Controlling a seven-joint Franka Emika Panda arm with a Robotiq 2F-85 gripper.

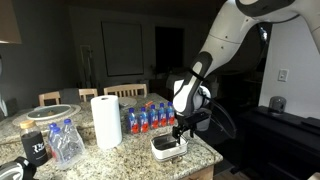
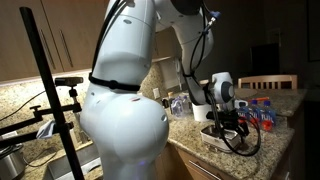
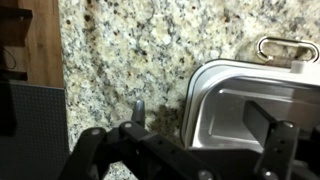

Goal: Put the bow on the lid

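The metal container [image 1: 168, 149] will come away freely and uncover the hidden lid when the gripper lifts it, because the wire clip [image 3: 288, 48] hangs open beside the container's rim.
The bowl [image 1: 168, 147] is a small whitish rectangular metal tub that stands upright near the granite counter's front corner. It also shows low beside the arm in an exterior view. My gripper [image 1: 184, 126] hangs open just above it, a little to one side. In the wrist view the bowl [image 3: 240, 105] fills the right half. My gripper [image 3: 203, 112] straddles its left rim, with one finger over the counter and the other over the bowl's inside. Nothing is held. I cannot tell the lid apart from the bowl in any view.
A paper towel roll [image 1: 106, 120] stands upright on the granite counter [image 1: 120, 150]. Several water bottles [image 1: 150, 117] are lined up behind the bowl. Some clear bottles [image 1: 66, 141] stand upright at the near left, and a round dish [image 1: 50, 112] sits at the back. The counter edge runs close beside the bowl.
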